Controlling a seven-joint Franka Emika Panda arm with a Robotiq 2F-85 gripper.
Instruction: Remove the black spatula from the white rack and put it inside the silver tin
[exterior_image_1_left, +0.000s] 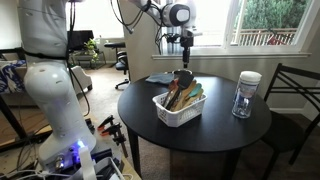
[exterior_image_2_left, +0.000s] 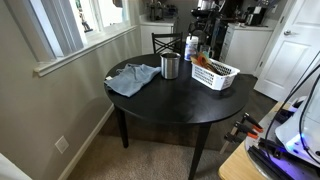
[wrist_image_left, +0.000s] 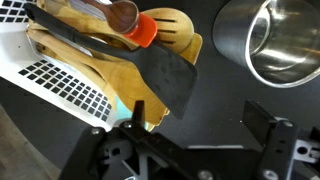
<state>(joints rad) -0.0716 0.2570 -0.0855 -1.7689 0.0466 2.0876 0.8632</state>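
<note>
The dark table (wrist_image_left: 207, 128) is under my gripper's fingers, beyond the black spatula's head, so I should move my gripper back toward the white rack and straddle that head (wrist_image_left: 170, 78).
The white rack (wrist_image_left: 60, 82) lies at the left of the wrist view with several wooden utensils in it. The black spatula (wrist_image_left: 165, 80) rests on them, and its flat head sticks out over the rack's end toward the silver tin (wrist_image_left: 275, 40) at the upper right. My gripper (wrist_image_left: 198, 128) is open and empty, and its fingers straddle the dark table just below the spatula head. In an exterior view my gripper (exterior_image_1_left: 185, 58) hangs just above the rack (exterior_image_1_left: 178, 112). The rack (exterior_image_2_left: 215, 73) and the tin (exterior_image_2_left: 170, 66) also show in an exterior view.
A clear jar with a white lid (exterior_image_1_left: 246, 93) stands near the round black table's edge (exterior_image_1_left: 200, 140). A blue cloth (exterior_image_2_left: 133, 78) lies beside the tin. A chair (exterior_image_1_left: 295, 90) stands by the table, and another chair (exterior_image_2_left: 165, 42) stands behind it.
</note>
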